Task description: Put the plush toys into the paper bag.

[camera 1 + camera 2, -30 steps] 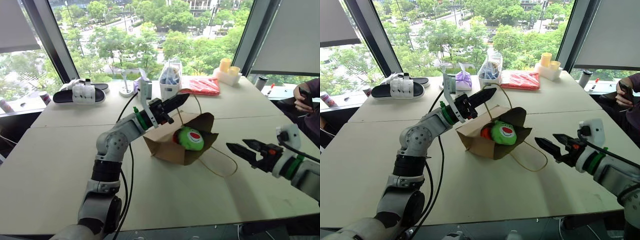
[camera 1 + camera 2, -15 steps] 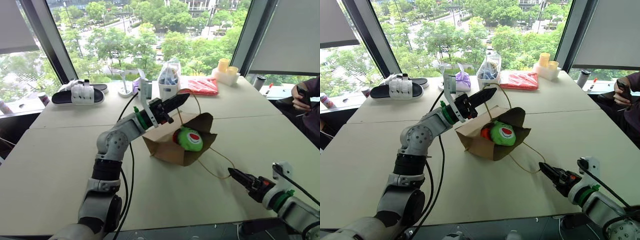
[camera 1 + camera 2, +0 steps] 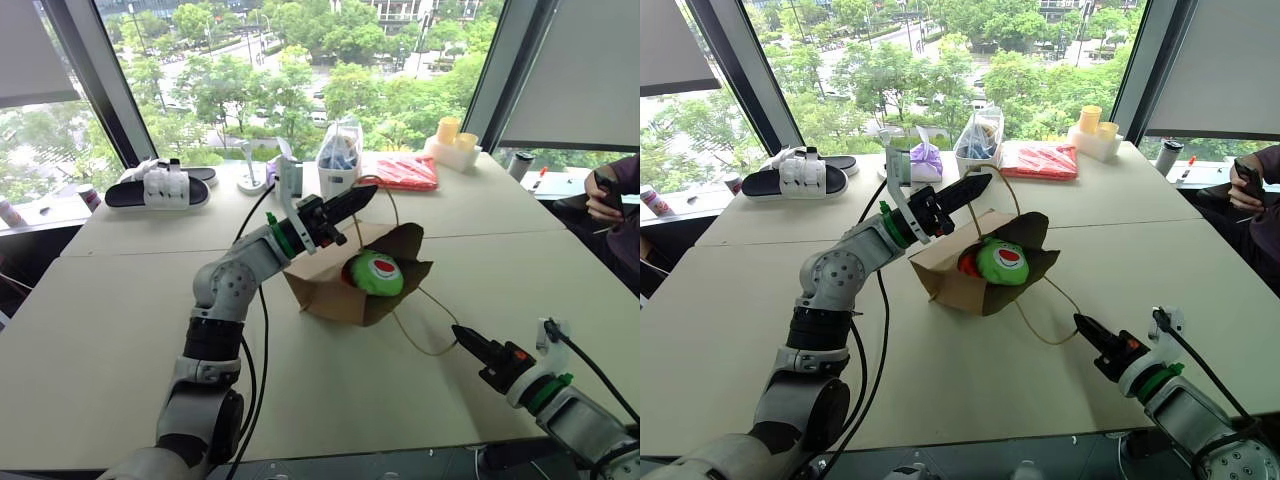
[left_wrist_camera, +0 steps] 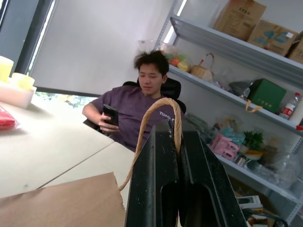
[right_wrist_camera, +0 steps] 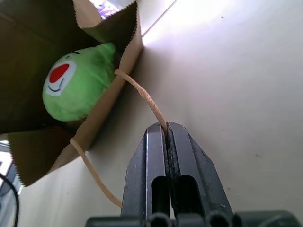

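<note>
The paper bag is lying tipped over with its opening (image 3: 380,268) toward me. I should stand it up, let go of its handles, and then straighten it by its side (image 3: 332,300) with my left gripper.
The brown paper bag (image 3: 330,295) lies tipped on the table with its mouth facing me. Inside it sits the green plush toy (image 3: 375,272) with a red-white patch, and a small red part (image 3: 966,264) peeks out beside it. My left gripper (image 3: 366,194) is raised over the bag, shut on the upper cord handle (image 4: 152,116). My right gripper (image 3: 460,333) is low over the table in front of the bag. It is shut on the lower cord handle (image 5: 140,94), which runs into its fingertips (image 5: 156,130).
At the table's far side are black-and-white slippers (image 3: 160,187), a purple pouch (image 3: 927,160), a clear bag of items (image 3: 340,160), a red packet (image 3: 405,172) and yellow cups (image 3: 452,140). A person (image 3: 615,195) sits at the far right with a phone.
My right gripper has dropped towards the table, rolled, and gone from open to shut on the lower cord handle. The left arm has held still.
</note>
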Available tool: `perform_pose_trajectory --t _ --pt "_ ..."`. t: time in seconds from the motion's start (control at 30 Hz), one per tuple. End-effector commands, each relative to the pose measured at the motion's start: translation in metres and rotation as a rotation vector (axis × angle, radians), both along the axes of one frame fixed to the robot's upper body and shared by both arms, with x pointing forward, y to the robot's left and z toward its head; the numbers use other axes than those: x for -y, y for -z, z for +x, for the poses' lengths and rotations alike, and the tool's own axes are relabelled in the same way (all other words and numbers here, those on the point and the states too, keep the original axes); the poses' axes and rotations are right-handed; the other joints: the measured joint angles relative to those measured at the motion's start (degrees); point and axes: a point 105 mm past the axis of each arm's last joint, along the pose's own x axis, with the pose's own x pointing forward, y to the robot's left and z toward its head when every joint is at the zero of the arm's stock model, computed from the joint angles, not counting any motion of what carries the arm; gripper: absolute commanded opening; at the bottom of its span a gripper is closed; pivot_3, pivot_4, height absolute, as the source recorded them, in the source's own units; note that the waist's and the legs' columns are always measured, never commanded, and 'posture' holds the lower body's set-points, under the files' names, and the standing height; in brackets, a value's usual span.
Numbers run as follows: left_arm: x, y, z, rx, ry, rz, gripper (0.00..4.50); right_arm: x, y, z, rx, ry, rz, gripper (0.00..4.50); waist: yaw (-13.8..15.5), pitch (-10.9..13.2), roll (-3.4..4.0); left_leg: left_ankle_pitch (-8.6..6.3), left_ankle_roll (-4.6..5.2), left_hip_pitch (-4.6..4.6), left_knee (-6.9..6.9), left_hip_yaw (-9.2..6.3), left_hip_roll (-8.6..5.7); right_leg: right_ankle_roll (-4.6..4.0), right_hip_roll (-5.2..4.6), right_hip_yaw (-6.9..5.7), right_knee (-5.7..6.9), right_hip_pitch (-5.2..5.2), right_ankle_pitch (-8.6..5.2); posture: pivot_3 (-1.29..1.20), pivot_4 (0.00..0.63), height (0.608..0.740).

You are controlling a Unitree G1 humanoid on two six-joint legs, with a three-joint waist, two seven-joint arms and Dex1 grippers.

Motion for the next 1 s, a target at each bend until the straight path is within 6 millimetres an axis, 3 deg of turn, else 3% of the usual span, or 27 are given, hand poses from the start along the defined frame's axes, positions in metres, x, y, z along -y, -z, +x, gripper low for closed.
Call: perform_pose_trajectory --t 0.03,0.2,0.43,0.5,0.67,0.77,1.0 --pt "-0.007 -0.026 -0.007 0.086 -0.019 -0.032 0.00 0.000 -0.050 -0.001 0.198 -0.027 0.054 0.04 -0.02 0.00 0.00 0.00 0.00 0.00 0.00 0.00 0.00 0.00 0.00 0.01 0.00 -0.01 0.00 0.00 0.150 0.740" --pt "-0.017 -0.037 -0.007 0.059 -0.043 -0.055 0.00 -0.007 -0.106 -0.010 0.391 -0.106 0.153 0.04 -0.02 0.01 -0.01 -0.01 0.02 0.00 -0.01 -0.01 0.05 0.00 0.03 0.01 0.00 -0.02 0.00 0.00 0.150 0.740" --pt "-0.028 -0.048 0.002 -0.068 -0.046 -0.145 0.00 -0.019 -0.158 -0.009 0.553 -0.172 0.259 0.04 -0.01 0.03 -0.04 -0.01 0.02 -0.01 0.00 -0.01 0.06 0.01 0.04 0.04 0.00 -0.02 0.01 0.00 0.150 0.740" --pt "-0.027 -0.038 0.010 -0.114 -0.065 -0.122 0.00 -0.025 -0.164 -0.003 0.560 -0.192 0.278 0.04 -0.02 0.02 -0.04 -0.01 0.02 0.00 0.00 0.03 0.06 0.02 0.05 0.04 0.00 -0.02 0.01 0.00 0.150 0.740" --pt "-0.024 -0.015 0.027 -0.182 -0.112 -0.085 0.00 -0.033 -0.155 0.011 0.528 -0.196 0.260 0.04 0.06 0.02 -0.04 -0.01 0.02 -0.03 0.00 0.08 0.04 0.02 0.09 0.04 -0.01 -0.02 0.01 0.00 0.150 0.740" --pt "-0.028 -0.008 0.032 -0.200 -0.117 -0.105 0.87 -0.033 -0.149 0.018 0.509 -0.170 0.245 0.92 0.03 0.02 -0.04 -0.01 0.03 -0.03 0.00 0.08 0.04 0.01 0.08 0.06 -0.02 -0.03 0.01 0.00 0.150 0.740" --pt "-0.034 0.000 0.027 -0.192 -0.079 -0.088 4.34 -0.035 -0.138 0.012 0.487 -0.184 0.211 4.44 -0.02 0.02 -0.04 -0.02 0.03 -0.04 0.00 0.08 0.04 0.01 0.09 0.07 -0.02 -0.05 0.01 0.00 0.150 0.740"
